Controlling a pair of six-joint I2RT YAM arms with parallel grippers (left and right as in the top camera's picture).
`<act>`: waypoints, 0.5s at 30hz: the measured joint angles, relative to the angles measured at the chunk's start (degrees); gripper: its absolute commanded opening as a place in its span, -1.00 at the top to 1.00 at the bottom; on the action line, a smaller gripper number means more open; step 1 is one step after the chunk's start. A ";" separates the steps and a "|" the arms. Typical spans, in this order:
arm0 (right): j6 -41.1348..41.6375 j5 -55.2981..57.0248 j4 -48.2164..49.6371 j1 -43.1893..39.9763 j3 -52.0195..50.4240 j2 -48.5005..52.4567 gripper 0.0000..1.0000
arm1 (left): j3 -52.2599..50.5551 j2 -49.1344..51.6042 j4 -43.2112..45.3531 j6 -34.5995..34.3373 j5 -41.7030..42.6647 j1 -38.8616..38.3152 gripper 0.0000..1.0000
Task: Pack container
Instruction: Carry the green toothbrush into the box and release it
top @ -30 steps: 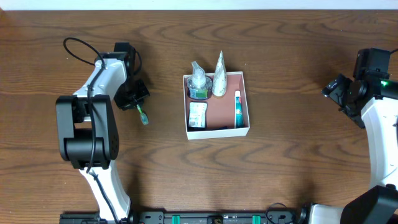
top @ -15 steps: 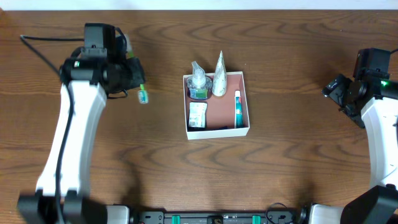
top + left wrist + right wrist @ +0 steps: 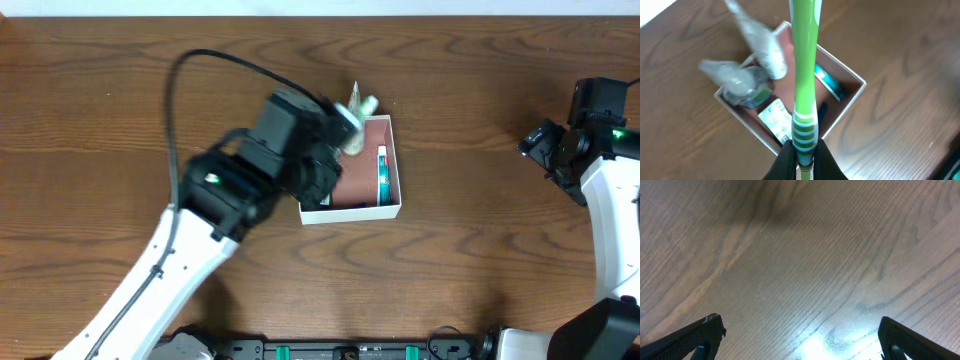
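Observation:
The green toothbrush is above the open part of the container's bottom beside the teal tube (image 3: 359, 180), so the robot's left gripper keeps going down and lets go of it inside the container's white sides (image 3: 348, 197).
The container (image 3: 391, 206), a square white-walled box with a reddish-brown floor, sits at the table's middle; it also shows in the left wrist view (image 3: 842, 112). My left gripper (image 3: 803, 152) is shut on a green toothbrush (image 3: 805, 65) and holds it above the container. In the overhead view my left arm (image 3: 290, 150) covers the box's left half. Inside lie a teal tube (image 3: 382, 172), a white cone-shaped tube (image 3: 765, 47), a wrapped clear bottle (image 3: 737, 82) and a small packet (image 3: 775, 116). My right gripper (image 3: 800, 330) is open and empty over bare wood at the far right (image 3: 545, 145).
The wooden table (image 3: 480, 270) stretches around the box. The left arm's black cable (image 3: 200, 60) loops above the table at the back left.
My left arm has lifted the green toothbrush from the table at the left and swung right, to over the container. The right arm has not moved.

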 measured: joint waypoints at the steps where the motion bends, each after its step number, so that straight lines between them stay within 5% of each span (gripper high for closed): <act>1: 0.00 0.00 -0.02 0.00 0.00 0.00 -0.98 | -0.24 0.50 0.00 1.25 -0.50 -1.07 0.88; 15: 0.00 0.00 0.00 0.00 0.00 0.00 -0.98 | -0.61 13.79 -0.02 20.04 -2.93 -3.61 0.88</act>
